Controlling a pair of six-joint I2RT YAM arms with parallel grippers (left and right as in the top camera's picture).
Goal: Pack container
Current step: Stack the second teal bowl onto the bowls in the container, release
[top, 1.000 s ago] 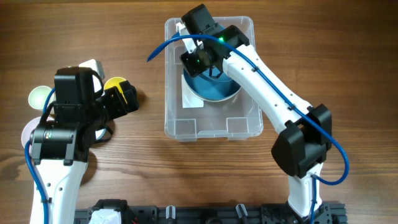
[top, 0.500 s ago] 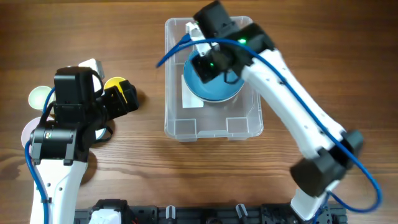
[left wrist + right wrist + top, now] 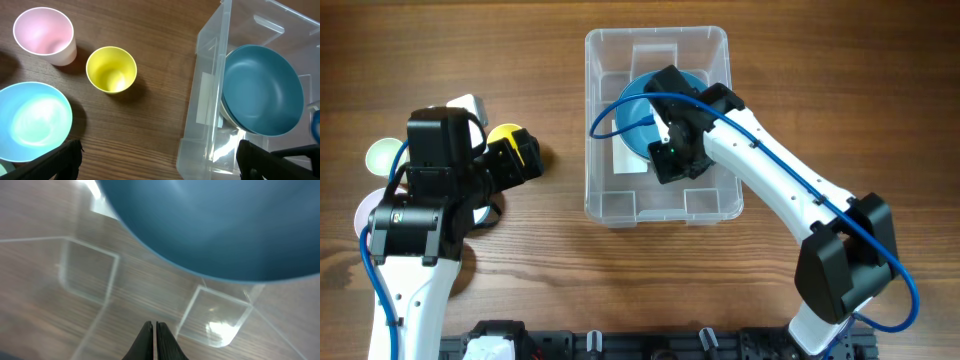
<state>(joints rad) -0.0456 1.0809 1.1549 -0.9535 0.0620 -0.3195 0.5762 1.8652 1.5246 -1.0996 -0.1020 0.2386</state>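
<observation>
Next, my right gripper nudges the teal bowl (image 3: 635, 108) to the container's far end (image 3: 655, 47) before my left gripper packs the yellow cup, because the bowl lies toward the container's middle.
The clear container (image 3: 656, 36) stands in the middle of the table with a teal bowl (image 3: 632, 110) lying inside it. My right gripper (image 3: 670, 165) hangs over the bin's near half, beside the bowl. In the right wrist view its fingers (image 3: 154, 340) are pressed together with nothing between them, and the teal bowl (image 3: 210, 225) fills the top above the container floor (image 3: 90, 270). My left gripper (image 3: 525, 155) waits left of the bin, jaws wide and empty. Its wrist view shows the container (image 3: 210, 35) and teal bowl (image 3: 261, 90) to the right.
A yellow cup (image 3: 111, 69), a pink cup (image 3: 44, 35) and a light blue bowl (image 3: 32, 122) stand on the wood left of the bin. From above, the yellow cup (image 3: 503, 135) is partly hidden by my left arm.
My right gripper has drawn back from the bin's far end toward its near half and closed its jaws fully. The teal bowl stays in the bin. The left arm has not moved.
</observation>
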